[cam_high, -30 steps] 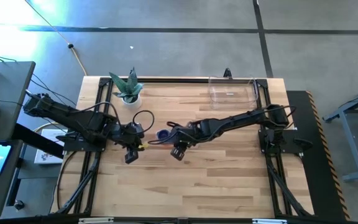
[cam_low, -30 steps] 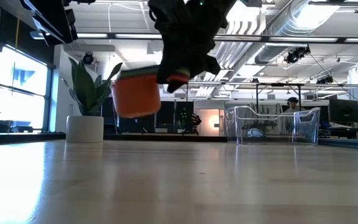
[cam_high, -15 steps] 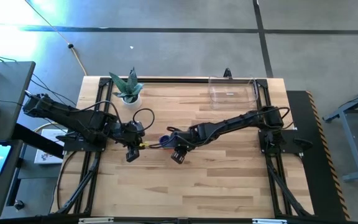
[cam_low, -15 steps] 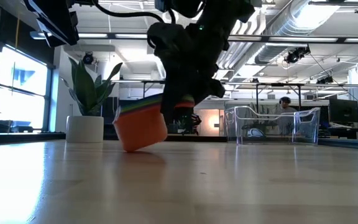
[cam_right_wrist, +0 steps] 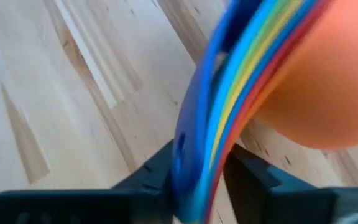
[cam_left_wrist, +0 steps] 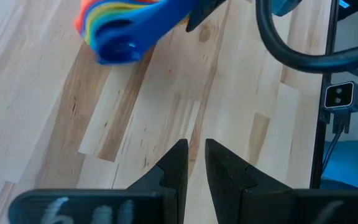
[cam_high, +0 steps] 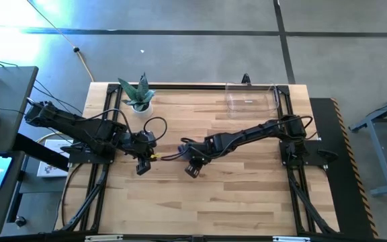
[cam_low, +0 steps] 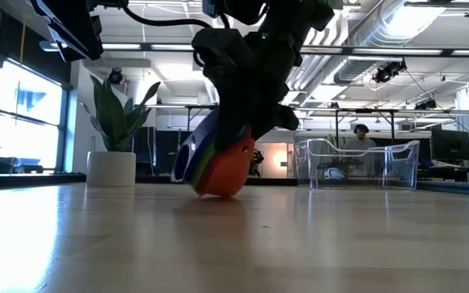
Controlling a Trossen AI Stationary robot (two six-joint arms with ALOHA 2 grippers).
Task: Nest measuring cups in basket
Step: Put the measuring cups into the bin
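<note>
The innermost blue cup's handle (cam_right_wrist: 193, 115) curves away from the other cups' handles (cam_right_wrist: 242, 93). Next, I open my right gripper, leave that cup to the side and pick up the rest together.
The measuring cups (cam_low: 216, 167) are nested in one stack, the orange cup (cam_right_wrist: 309, 81) outermost and blue innermost. They lie tipped on their side at the middle of the table, also seen in the left wrist view (cam_left_wrist: 123, 28). My right gripper (cam_low: 236, 130) is shut on the stack from above. My left gripper (cam_left_wrist: 196, 152) hangs to the stack's left, part open with nothing between its fingers. The clear basket (cam_high: 250, 99) stands on its base at the far right of the table, apart from both grippers. My right gripper pinches the stacked flat handles (cam_right_wrist: 201, 149) between its two fingers, several layers together. The fingers slant down from the table's right side. The stack is tipped over, its mouth facing sideways, and the orange cup's rounded wall (cam_low: 222, 189) touches the table.
A white pot with a green plant (cam_high: 138, 97) stands at the far left of the table. The near half of the wooden table (cam_high: 200, 202) is bare. A person (cam_low: 361, 134) shows in the room behind the basket.
My right gripper has sunk toward the table with the stack. The stack, first hanging upright and clear, has come down onto the table and tipped onto its side, orange wall down and mouth turned sideways.
</note>
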